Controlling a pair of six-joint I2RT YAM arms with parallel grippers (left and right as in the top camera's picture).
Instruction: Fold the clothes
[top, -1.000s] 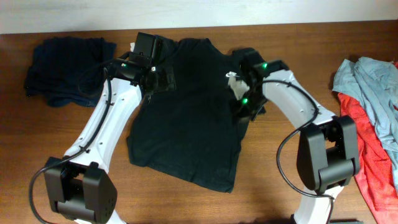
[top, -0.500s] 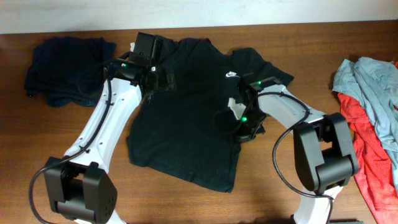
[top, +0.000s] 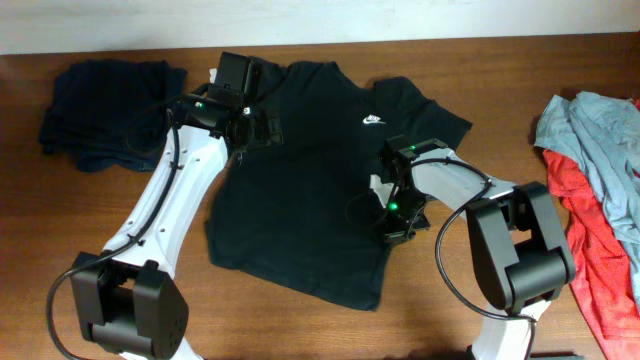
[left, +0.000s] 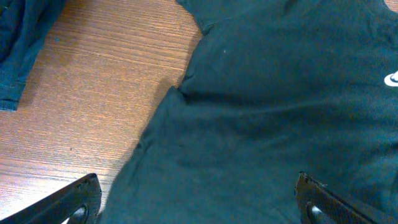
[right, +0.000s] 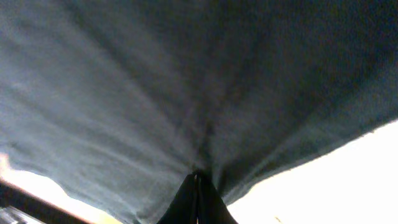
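Observation:
The black T-shirt's side edge is pinched in my right gripper next to clear wood. I continue to pull it toward the red garment until the shirt's body is flat.
The clothes include a black T-shirt with a small white chest logo, lying spread on the wooden table. My left gripper hovers open over the shirt's left shoulder. In the left wrist view its fingers stand wide apart above the black T-shirt, with nothing between them. My right gripper is at the shirt's right side edge. In the right wrist view the right gripper is shut on a pinch of the black T-shirt, and creases fan out from the pinch.
A dark navy garment lies bunched at the far left and shows in the left wrist view's corner. A grey-blue garment and a red garment lie heaped at the right edge. The table's back edge meets a white wall.
My right gripper has moved from beside the right sleeve toward the table's front along the shirt's right edge, and has just shut on fabric. The right sleeve now lies uncovered. The left arm has not moved.

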